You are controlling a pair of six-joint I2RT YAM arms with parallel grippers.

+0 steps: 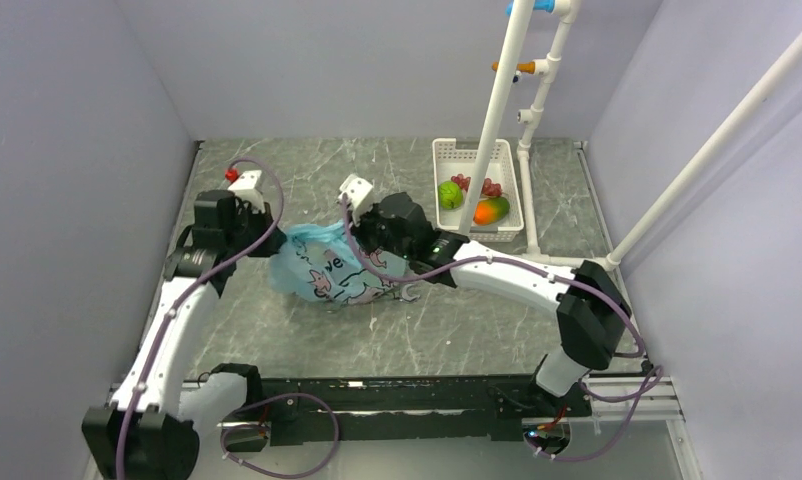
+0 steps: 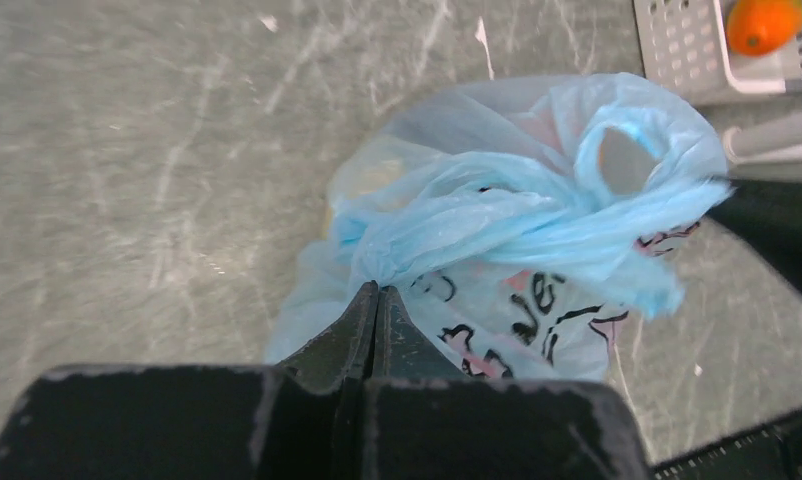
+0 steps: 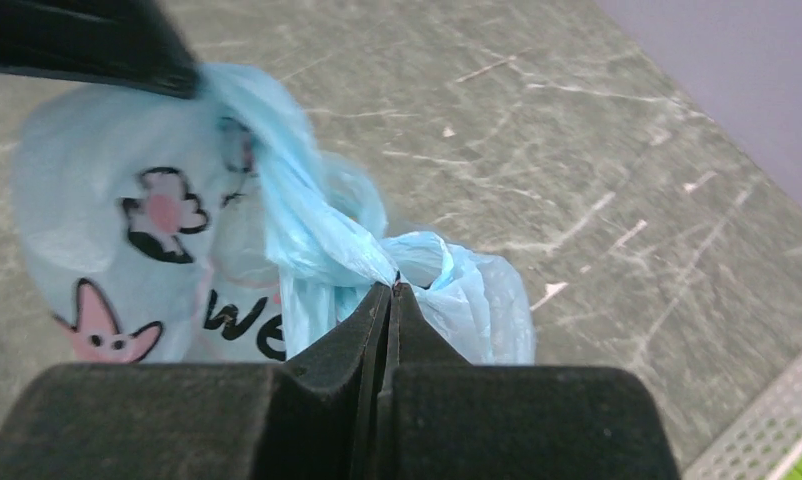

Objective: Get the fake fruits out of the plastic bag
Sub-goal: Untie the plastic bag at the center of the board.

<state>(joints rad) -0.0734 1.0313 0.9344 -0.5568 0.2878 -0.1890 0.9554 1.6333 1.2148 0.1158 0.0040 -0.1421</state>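
Observation:
My right gripper should lift the bag's blue loop handle and spread the bag's opening before it reaches for the fruits, because the bag's twisted blue film closes the opening.
The light blue plastic bag with a pink and black cartoon print lies bunched on the grey table between both arms. My left gripper is shut on the bag's twisted blue film at its left side. My right gripper is shut on a blue loop handle of the bag at its right side. The left fingertip shows at the top left of the right wrist view, pinching the same stretched film. A pale yellowish shape shows faintly through the bag. Fruits inside are otherwise hidden.
A white slotted basket at the back right holds a green fruit, an orange-green fruit and red grapes. A white pipe frame stands at the basket. Purple walls enclose the table.

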